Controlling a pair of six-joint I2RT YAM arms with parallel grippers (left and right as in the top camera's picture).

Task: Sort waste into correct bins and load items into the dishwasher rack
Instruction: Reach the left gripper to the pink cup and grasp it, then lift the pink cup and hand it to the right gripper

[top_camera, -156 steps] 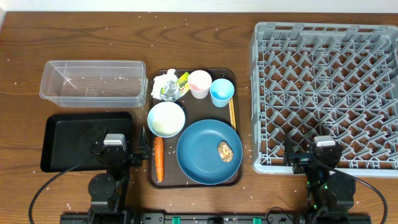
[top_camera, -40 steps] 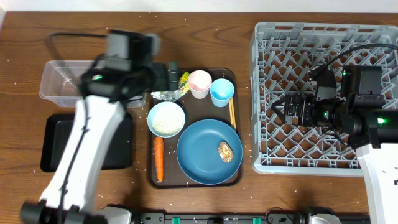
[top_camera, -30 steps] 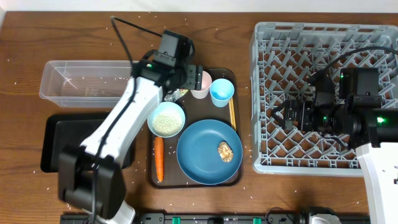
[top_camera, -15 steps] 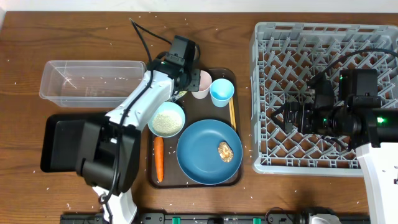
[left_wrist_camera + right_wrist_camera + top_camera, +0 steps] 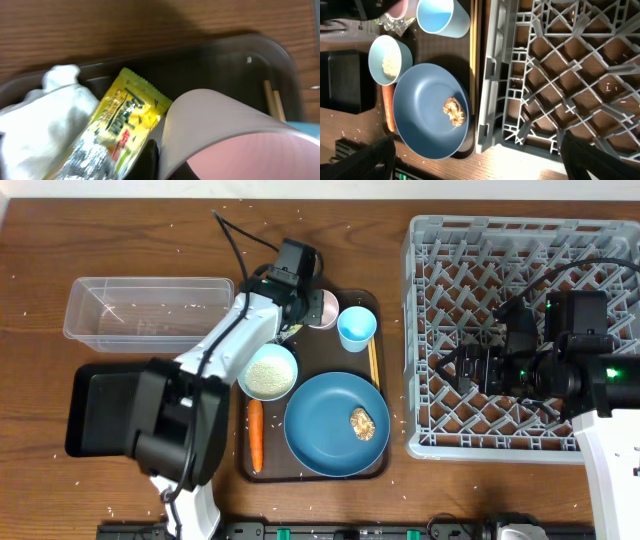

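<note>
My left gripper is holding the pink cup's rim [image 5: 196, 151] across from the far side of the dishwasher rack, so my right gripper should take over the cup [image 5: 329, 311] and put it there.
My left gripper [image 5: 310, 308] is shut on the rim of the pink cup [image 5: 326, 308], whose wall [image 5: 240, 145] sits between the black fingers [image 5: 148, 156]. Beside it lie the yellow-green wrapper [image 5: 120, 120] and the crumpled tissue [image 5: 40, 110]. On the brown serving tray [image 5: 375, 465] are the light-blue cup [image 5: 357, 327], the light-blue bowl [image 5: 267, 371] with rice, the chopsticks [image 5: 373, 362], the carrot [image 5: 255, 435] and the blue plate [image 5: 336, 423] with a brown food lump [image 5: 362, 423]. My right gripper [image 5: 455, 366] hangs open over the left side of the grey dishwasher rack [image 5: 520, 290].
The clear tub [image 5: 148, 312] stands left of the serving tray, with the black tray [image 5: 100, 410] in front of it, partly under my left arm. Loose rice grains are scattered over the wooden table [image 5: 350, 240].
The left gripper's jaws have closed onto the pink cup's rim, and the cup has tipped slightly. The right arm has risen and moved a little sideways with its gripper open.
</note>
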